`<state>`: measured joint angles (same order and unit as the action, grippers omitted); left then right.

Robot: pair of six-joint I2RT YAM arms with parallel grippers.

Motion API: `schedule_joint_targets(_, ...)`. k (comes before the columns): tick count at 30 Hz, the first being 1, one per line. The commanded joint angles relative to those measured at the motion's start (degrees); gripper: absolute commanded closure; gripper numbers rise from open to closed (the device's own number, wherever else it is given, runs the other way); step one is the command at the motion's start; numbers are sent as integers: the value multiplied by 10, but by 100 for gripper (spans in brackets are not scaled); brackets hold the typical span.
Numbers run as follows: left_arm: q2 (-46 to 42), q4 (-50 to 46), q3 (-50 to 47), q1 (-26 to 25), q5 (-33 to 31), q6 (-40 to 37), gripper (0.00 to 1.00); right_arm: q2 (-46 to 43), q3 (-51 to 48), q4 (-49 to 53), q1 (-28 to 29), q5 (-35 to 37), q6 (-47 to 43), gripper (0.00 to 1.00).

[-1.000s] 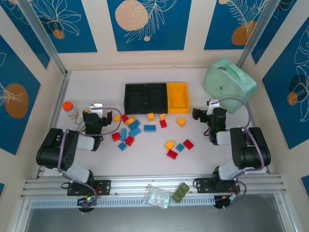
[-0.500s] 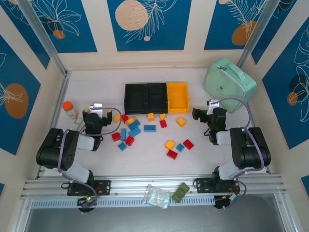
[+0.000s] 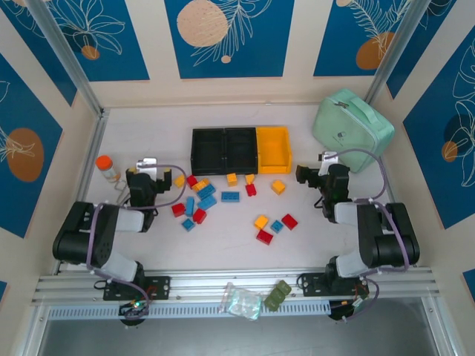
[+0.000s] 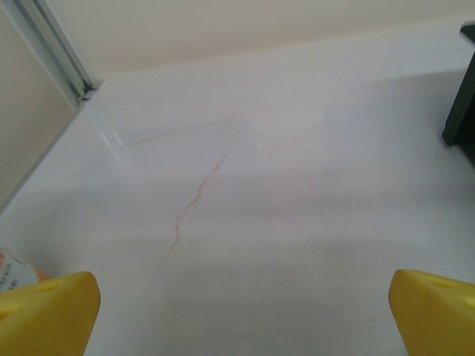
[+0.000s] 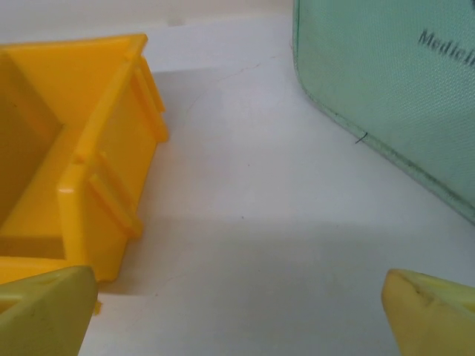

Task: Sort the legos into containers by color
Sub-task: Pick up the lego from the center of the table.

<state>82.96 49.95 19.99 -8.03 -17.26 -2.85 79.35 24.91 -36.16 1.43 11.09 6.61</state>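
My right gripper keeps moving toward the yellow lego (image 3: 278,187) nearest it, which is clear of the other legos, until my fingers close on its sides.
Several red, blue and yellow legos (image 3: 200,199) lie scattered on the white table in front of the containers, with a smaller group (image 3: 273,226) to the right. The containers are two black bins (image 3: 224,151) and a yellow bin (image 3: 273,148) in a row. My left gripper (image 3: 147,165) (image 4: 241,319) stands open left of the legos, over bare table. My right gripper (image 3: 317,166) (image 5: 241,319) stands open between the yellow bin (image 5: 82,170) and a mint-green case (image 5: 393,89), with nothing between its fingers.
An orange-capped bottle (image 3: 107,167) stands by the left gripper. The mint-green case (image 3: 353,129) sits at the back right. A plastic bag (image 3: 242,300) and a green item (image 3: 278,294) lie on the front rail. Walls close in the table.
Both arms' rear links have shifted slightly towards the near edge. The grippers stay open in about the same places; the legos have not moved.
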Motion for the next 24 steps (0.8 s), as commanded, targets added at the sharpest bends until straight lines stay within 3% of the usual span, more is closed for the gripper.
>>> schedule_joint_targets(1,-61,-115,50,7,-27,16,1,-61,49,106,0,-17,18,1)
schedule_joint_targets(4,-112,-198,86,7,-38,48,1,-108,66,154,5,-28,47,1)
schedule_joint_targets(6,-144,-305,131,9,-55,107,1,-135,91,213,5,-34,91,1)
schedule_joint_targets(8,-166,-418,179,10,-59,179,1,-161,116,274,4,-61,163,1)
schedule_joint_targets(10,-186,-519,215,11,-74,301,1,-183,136,353,-6,-84,275,1)
schedule_joint_targets(11,-197,-524,214,11,-59,327,1,-189,138,379,-11,-80,323,1)
schedule_joint_targets(14,-237,-507,181,11,29,364,1,-198,117,358,-36,-179,377,8)
schedule_joint_targets(16,-256,-524,173,10,114,375,1,-197,132,402,-30,-211,378,14)
schedule_joint_targets(20,-255,-620,188,9,226,379,17,-156,207,572,13,-174,352,24)
schedule_joint_targets(24,-256,-683,178,3,322,377,26,-110,248,665,80,-90,356,25)
